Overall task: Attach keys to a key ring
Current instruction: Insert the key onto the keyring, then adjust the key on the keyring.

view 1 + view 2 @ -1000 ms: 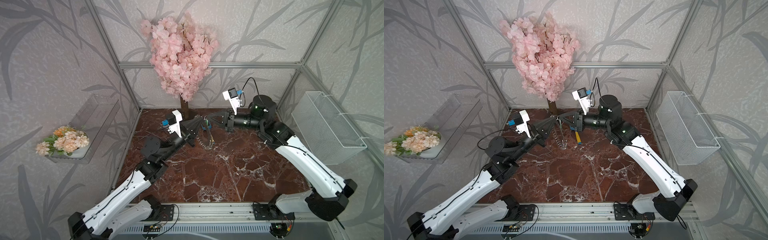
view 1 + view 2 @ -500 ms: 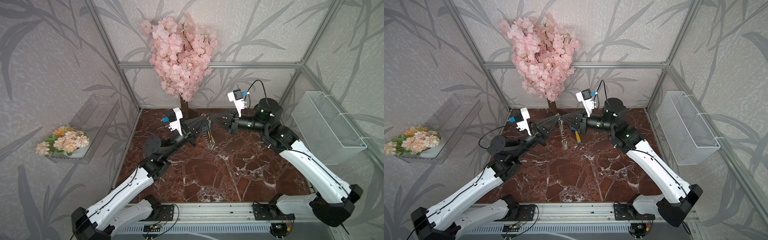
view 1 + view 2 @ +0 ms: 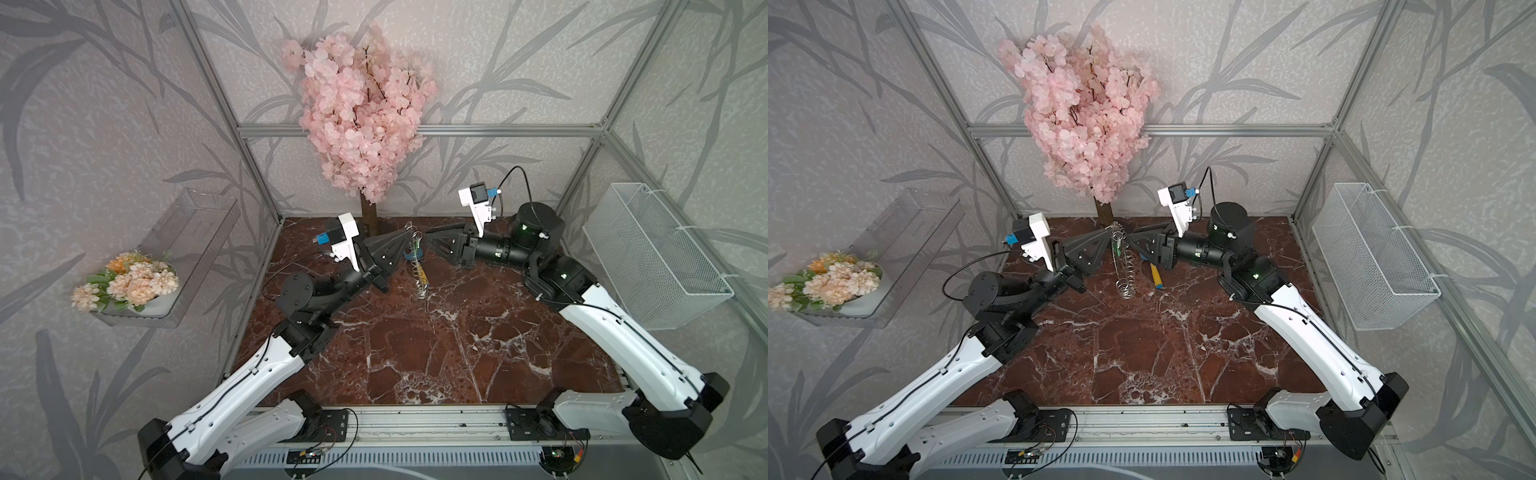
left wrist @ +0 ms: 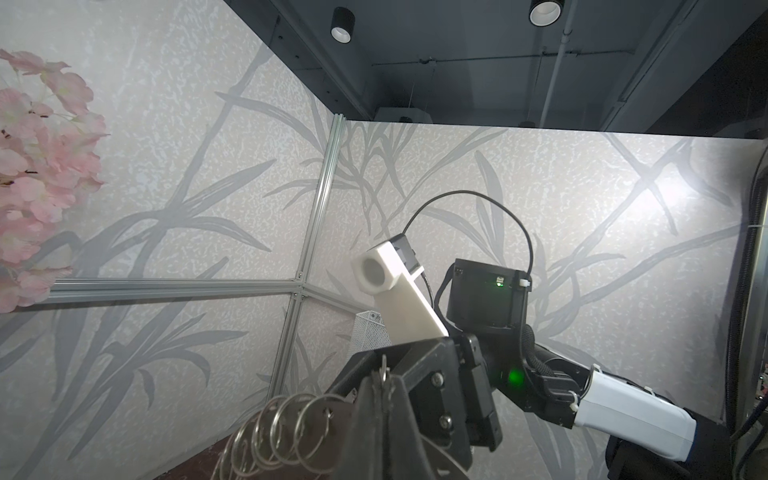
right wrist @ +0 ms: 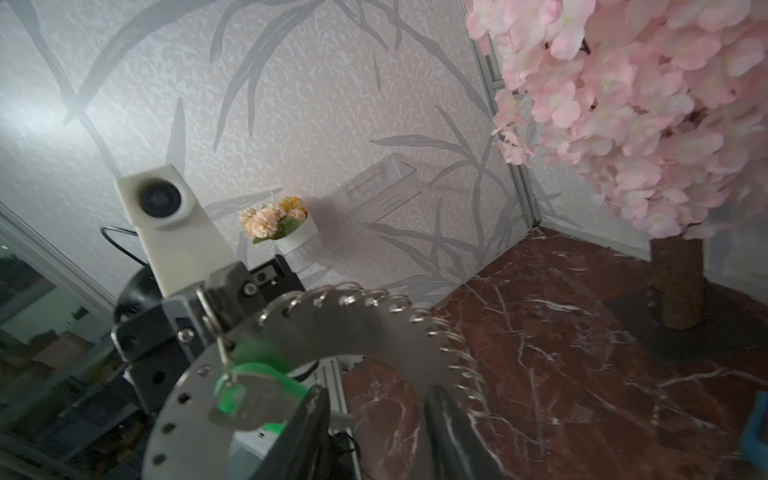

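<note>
Next, my right gripper moves over and pinches the key ring's rim (image 5: 227,372) in my left gripper before my left gripper opens, because the key ring's rim lies away from my right gripper's fingers.
The key ring (image 5: 332,328), a flat grey disc fringed with small split rings (image 4: 282,432), hangs on edge above the back of the table in both top views (image 3: 417,266) (image 3: 1123,266). My left gripper (image 3: 409,242) (image 3: 1111,241) (image 4: 384,386) is shut on one of its small rings. A silver key with a green tag (image 5: 249,395) (image 3: 1118,249) dangles from one split ring against the disc. My right gripper (image 3: 429,241) (image 3: 1130,242) (image 5: 376,436) faces the disc from the other side, open, with nothing between its fingers (image 5: 311,432).
A blue-and-yellow object (image 3: 1157,278) lies on the marble table (image 3: 415,353) beneath the grippers. The pink blossom tree's trunk (image 3: 370,216) stands just behind them. A wire basket (image 3: 652,257) hangs on the right wall, a clear shelf with flowers (image 3: 133,282) on the left wall.
My right gripper has opened and drawn back slightly to the right, leaving the key hanging on the ring. The left gripper lifted the key ring a little and still holds it.
</note>
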### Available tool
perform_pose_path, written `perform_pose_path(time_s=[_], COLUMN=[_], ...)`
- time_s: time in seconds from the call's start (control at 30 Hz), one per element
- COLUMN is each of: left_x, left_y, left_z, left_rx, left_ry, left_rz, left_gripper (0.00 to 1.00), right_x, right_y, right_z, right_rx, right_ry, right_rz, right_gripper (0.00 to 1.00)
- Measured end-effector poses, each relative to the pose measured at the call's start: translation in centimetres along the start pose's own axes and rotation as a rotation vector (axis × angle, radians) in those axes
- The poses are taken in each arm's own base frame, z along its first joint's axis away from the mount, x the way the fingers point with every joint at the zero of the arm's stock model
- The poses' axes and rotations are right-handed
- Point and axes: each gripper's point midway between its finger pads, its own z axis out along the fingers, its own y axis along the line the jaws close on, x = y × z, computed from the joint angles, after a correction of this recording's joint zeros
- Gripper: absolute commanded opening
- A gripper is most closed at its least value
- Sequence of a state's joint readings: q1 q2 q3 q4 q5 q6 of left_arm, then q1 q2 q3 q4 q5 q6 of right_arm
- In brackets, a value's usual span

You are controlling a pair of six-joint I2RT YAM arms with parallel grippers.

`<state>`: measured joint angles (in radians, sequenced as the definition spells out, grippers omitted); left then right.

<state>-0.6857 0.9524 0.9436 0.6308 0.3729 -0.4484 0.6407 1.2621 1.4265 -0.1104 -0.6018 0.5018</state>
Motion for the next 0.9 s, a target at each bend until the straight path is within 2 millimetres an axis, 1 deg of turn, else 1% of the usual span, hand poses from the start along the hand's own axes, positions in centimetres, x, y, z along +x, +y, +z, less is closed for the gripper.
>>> perform_pose_path(time_s=[0.07,0.17,0.3,0.43,0.57,0.67,0.77,0.9], left_x=[-0.2,-0.1,0.2,1.0,1.6,1.6,1.4,1.2], left_y=[-0.1,-0.1,-0.4,-0.5,-0.7,-0.9,-1.1,-1.3], left_z=[0.0,0.0,0.1,0.3,0.5,0.5,0.5,0.5], left_rx=[0.003,0.005,0.022,0.043,0.065,0.08,0.091,0.098], left_ry=[-0.004,-0.001,0.013,0.037,0.061,0.062,0.056,0.048], left_rz=[0.001,0.001,-0.006,-0.034,-0.066,-0.087,-0.1,-0.11], left_gripper=[0.0,0.0,0.0,0.0,0.0,0.0,0.0,0.0], right_x=[0.2,0.0,-0.4,-0.7,-1.2,-1.6,-1.7,-1.4], right_y=[-0.5,-0.2,0.6,1.9,3.3,4.3,4.7,4.8], right_z=[-0.4,-1.0,-1.8,-2.3,-2.5,-2.6,-2.3,-1.7], right_rx=[0.025,0.035,0.031,-0.013,-0.071,-0.119,-0.153,-0.188], right_ry=[-0.008,-0.019,-0.032,-0.034,-0.038,-0.045,-0.04,-0.021], right_rz=[0.004,-0.009,-0.036,-0.06,-0.079,-0.096,-0.098,-0.082], right_gripper=[0.52,0.52,0.51,0.5,0.5,0.5,0.48,0.41])
